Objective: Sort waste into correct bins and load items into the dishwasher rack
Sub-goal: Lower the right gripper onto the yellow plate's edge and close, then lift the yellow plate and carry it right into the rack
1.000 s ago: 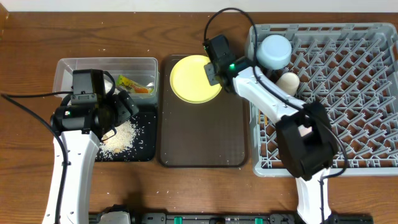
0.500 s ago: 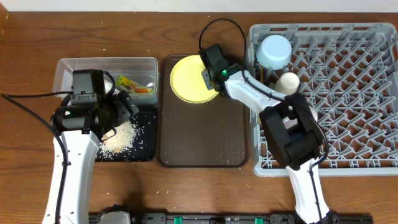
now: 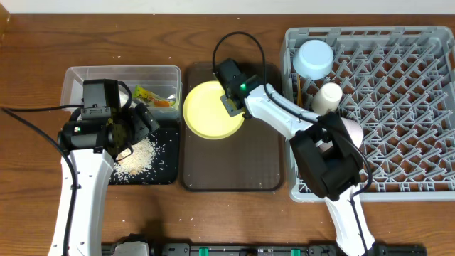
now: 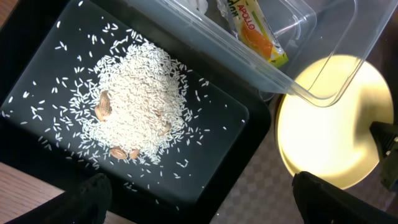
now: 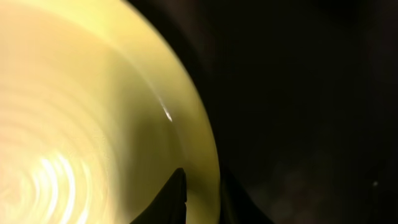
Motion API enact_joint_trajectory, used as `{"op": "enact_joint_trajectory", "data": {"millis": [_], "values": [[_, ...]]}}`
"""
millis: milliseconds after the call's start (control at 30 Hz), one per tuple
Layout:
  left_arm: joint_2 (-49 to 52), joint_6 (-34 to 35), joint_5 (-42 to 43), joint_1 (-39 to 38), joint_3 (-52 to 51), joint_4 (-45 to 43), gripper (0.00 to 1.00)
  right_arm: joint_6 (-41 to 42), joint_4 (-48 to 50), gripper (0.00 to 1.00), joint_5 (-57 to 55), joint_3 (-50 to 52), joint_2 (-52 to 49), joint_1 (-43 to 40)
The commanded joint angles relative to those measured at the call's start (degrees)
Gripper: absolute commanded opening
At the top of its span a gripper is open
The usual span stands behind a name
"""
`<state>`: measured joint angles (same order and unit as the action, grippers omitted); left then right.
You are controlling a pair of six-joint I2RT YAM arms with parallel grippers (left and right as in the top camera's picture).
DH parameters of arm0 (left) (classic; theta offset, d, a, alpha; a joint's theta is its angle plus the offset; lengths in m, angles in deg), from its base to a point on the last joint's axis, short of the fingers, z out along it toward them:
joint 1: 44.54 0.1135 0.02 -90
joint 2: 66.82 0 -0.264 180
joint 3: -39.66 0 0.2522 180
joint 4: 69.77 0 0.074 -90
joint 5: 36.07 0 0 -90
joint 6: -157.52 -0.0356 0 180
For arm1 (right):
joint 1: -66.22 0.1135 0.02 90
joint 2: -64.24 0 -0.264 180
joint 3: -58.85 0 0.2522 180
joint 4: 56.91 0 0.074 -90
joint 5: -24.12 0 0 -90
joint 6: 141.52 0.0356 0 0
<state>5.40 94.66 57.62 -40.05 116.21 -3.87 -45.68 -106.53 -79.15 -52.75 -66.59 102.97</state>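
Observation:
My right fingers are spread across the yellow plate's sloping rim (image 5: 202, 191), so I should open and grip the plate's thin edge (image 5: 210, 140) squarely before raising it to the rack.
My right gripper (image 3: 232, 101) is not yet shut on the right rim of the round yellow plate (image 3: 205, 111), which overhangs the left edge of the brown tray (image 3: 234, 163). The right wrist view shows the plate's rim (image 5: 205, 155) between my right gripper's (image 5: 203, 193) dark fingers, not yet pinched. My left gripper (image 3: 139, 124) hangs wide open over the black tray (image 3: 169, 136), above the pile of rice (image 4: 137, 99). The green-and-orange wrapper (image 3: 153, 96) lies in the clear tub (image 3: 75, 74). In the grey rack (image 3: 398, 107) sit a light-blue bowl (image 3: 314, 58) and a white cup (image 3: 328, 97).
A pale pink bowl (image 3: 351, 132) in the rack is partly hidden by my right arm. The brown tray lies between the bins and the rack. In the left wrist view the plate (image 4: 336, 130) lies close beside the tub's corner (image 4: 323, 93).
My right gripper has come down at the plate's rim and pushed it left and toward the front, away from the tray's back edge. The left arm has not moved.

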Motion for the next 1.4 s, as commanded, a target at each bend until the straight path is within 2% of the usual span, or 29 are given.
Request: {"op": "enact_joint_trajectory", "data": {"millis": [0,267,467,533,600,767,800,833,1000,1033,1067,1100,1167,1200,1367], "values": [[0.11,-0.31,-0.28,0.22,0.83,0.13,0.96,-0.15,-1.64,0.22,3.02,1.86,-2.89,0.79],[0.11,-0.31,-0.28,0.22,0.83,0.13,0.96,-0.11,-2.45,0.38,3.48,1.86,-2.89,0.79],[0.11,-0.31,-0.28,0.22,0.83,0.13,0.96,-0.13,-5.35,0.59,9.55,1.86,-2.89,0.83],[0.11,-0.31,-0.28,0.22,0.83,0.13,0.96,-0.11,-5.99,0.68,11.39,1.86,-2.89,0.81],[0.11,-0.31,-0.28,0.22,0.83,0.13,0.96,0.9,-6.43,0.99,12.04,1.86,-2.89,0.74],[0.11,-0.31,-0.28,0.22,0.83,0.13,0.96,4.9,-6.86,0.99,11.85,1.97,-2.91,-0.24],[0.11,-0.31,-0.28,0.22,0.83,0.13,0.96,4.94,-6.84,0.98,11.89,1.97,-2.91,-0.5],[0.11,-0.31,-0.28,0.22,0.83,0.13,0.96,5.09,-6.91,0.9,11.87,1.97,-2.91,-0.68],[0.11,-0.31,-0.28,0.22,0.83,0.13,0.96,5.46,-7.89,0.4,11.87,1.97,-2.91,-0.85],[0.11,-0.31,-0.28,0.22,0.83,0.13,0.96,5.46,-8.13,0.34,11.87,1.97,-2.91,-0.85],[0.11,-0.31,-0.28,0.22,0.83,0.13,0.96,5.49,-8.28,0.25,11.87,1.97,-2.91,-0.85],[0.11,-0.31,-0.28,0.22,0.83,0.13,0.96,5.49,-8.59,0.21,11.87,1.97,-2.91,-0.85],[0.11,-0.31,-0.28,0.22,0.83,0.13,0.96,5.46,-9.2,0.05,11.85,1.97,-2.91,-0.83],[0.11,-0.31,-0.28,0.22,0.83,0.13,0.96,5.46,-9.42,0.01,11.85,1.97,-2.91,-0.83],[0.11,-0.31,-0.28,0.22,0.83,0.13,0.96,5.46,-10.23,0.01,11.8,1.27,-2.32,-1.38]]}}
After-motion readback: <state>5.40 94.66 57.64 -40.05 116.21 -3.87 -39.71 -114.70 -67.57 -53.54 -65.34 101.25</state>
